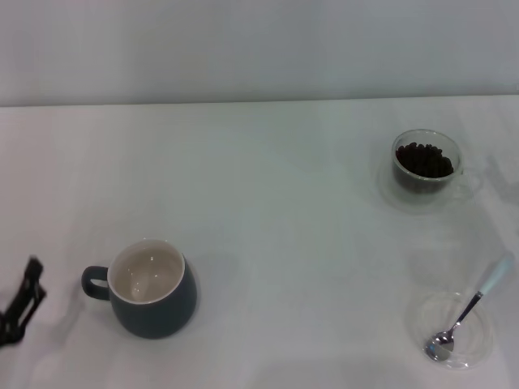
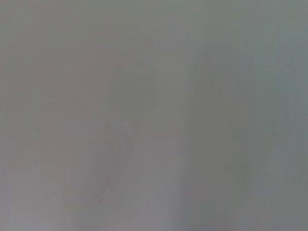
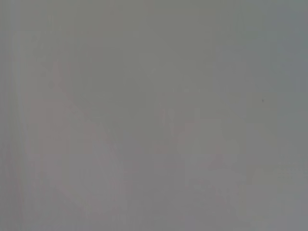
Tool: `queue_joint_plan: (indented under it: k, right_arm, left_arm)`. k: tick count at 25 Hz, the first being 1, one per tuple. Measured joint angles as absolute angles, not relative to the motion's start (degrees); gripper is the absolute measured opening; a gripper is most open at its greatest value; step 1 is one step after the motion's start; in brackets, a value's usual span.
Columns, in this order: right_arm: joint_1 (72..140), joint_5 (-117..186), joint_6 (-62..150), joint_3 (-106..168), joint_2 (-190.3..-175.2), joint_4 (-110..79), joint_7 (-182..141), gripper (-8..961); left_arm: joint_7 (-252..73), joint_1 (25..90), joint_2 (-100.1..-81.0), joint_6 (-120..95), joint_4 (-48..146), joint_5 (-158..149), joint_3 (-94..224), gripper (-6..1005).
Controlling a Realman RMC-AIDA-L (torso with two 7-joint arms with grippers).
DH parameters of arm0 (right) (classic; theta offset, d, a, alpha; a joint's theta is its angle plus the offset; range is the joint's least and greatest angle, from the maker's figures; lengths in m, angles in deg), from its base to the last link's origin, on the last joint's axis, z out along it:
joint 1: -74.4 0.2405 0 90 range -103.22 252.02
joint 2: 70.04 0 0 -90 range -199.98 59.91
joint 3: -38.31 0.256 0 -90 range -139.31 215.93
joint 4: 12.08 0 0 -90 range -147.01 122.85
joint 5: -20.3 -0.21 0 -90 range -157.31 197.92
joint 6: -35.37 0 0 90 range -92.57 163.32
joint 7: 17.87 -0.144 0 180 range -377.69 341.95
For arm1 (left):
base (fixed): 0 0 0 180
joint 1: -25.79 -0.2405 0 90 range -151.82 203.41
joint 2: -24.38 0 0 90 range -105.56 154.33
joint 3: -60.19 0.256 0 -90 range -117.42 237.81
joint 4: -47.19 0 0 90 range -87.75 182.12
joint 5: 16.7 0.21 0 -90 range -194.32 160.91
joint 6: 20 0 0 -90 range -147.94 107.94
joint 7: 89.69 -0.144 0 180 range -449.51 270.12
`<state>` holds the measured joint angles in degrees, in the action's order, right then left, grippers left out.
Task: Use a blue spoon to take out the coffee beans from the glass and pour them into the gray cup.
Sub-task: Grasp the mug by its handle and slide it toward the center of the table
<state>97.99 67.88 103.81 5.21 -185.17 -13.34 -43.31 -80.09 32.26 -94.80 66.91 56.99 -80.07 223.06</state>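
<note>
I should take the cup's handle [image 1: 94, 282] with my left gripper and move the cup nearer before the scooping, because the gray cup [image 1: 152, 290] stands far from the glass of coffee beans.
The blue spoon [image 1: 470, 309] lies with its silver bowl in a flat clear dish [image 1: 480, 347] at the front right, its pale blue handle pointing up and to the right. The glass [image 1: 426, 162] stands at the back right and holds dark coffee beans [image 1: 423, 160]. The gray cup [image 1: 152, 287] stands at the front left, its cream inside bare, its handle toward my left gripper [image 1: 23, 301]. That gripper shows as a dark tip at the left edge, a little apart from the cup's handle. My right gripper is out of view. Both wrist views show only plain grey surface.
The white table [image 1: 268, 211] runs back to a pale wall. The glass's clear handle and a faint shadow are at the right beside the glass.
</note>
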Motion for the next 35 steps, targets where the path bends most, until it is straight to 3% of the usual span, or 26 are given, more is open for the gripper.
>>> queue_joint_plan:
  k: [6,13,18,35]
  right_arm:
    - [99.6,67.8,103.4,5.4,-185.22,-13.7,-43.2,869]
    - [101.3,67.8,103.4,5.2,-185.32,-13.8,-43.2,869]
    - [101.4,67.8,103.8,5.1,-185.38,-13.8,-43.3,869]
    - [100.8,67.8,104.1,5.5,-185.44,-13.8,-43.5,868]
  left_arm:
    - [-80.4,27.1,-94.79,71.0,52.9,-74.5,223.1,876]
    - [-80.3,27.2,-94.75,71.0,49.1,-69.9,223.0,876]
    - [-80.3,32.0,-94.84,63.7,48.8,-67.0,223.1,876]
    - [-80.5,38.2,-94.79,57.3,48.9,-67.3,222.7,875]
